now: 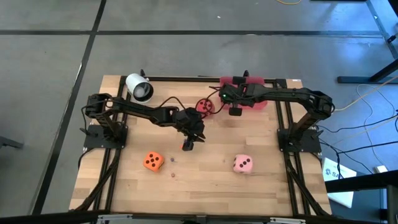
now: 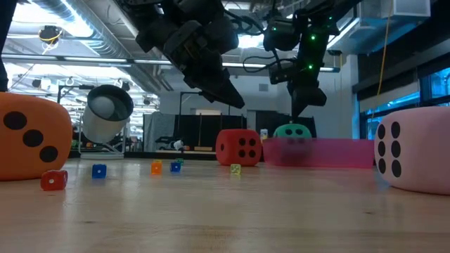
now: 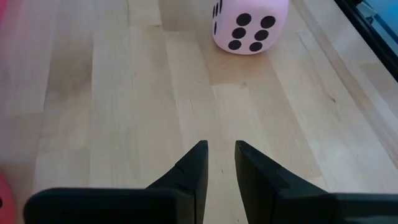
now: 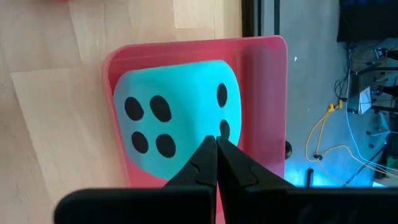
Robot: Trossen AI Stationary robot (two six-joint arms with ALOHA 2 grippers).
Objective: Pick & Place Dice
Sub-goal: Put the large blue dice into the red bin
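Observation:
Next, my right gripper moves to the die's near side (image 4: 148,127) and pushes the die down flat, since the green die (image 4: 183,102) leans at a slant inside the red tray.
The orange die (image 1: 153,161) (image 2: 28,137) and the pink die (image 1: 242,163) (image 3: 249,25) (image 2: 418,147) sit on the near part of the table. The red die (image 1: 205,106) (image 2: 239,147) stands farther back. The green die (image 4: 177,121) (image 2: 292,131) rests inside the red tray (image 4: 267,93) (image 1: 256,102). My left gripper (image 1: 188,144) (image 3: 221,149) hovers over bare wood mid-table, slightly open, with the pink die ahead of it. My right gripper (image 4: 216,142) (image 2: 299,112) is shut and hangs just above the green die.
A white cylinder (image 1: 140,87) (image 2: 105,112) lies on its side at the far left of the table. Several tiny coloured cubes (image 2: 55,180) are scattered on the wood. The tray sits at the far edge. Bare wood lies between the orange and pink dice.

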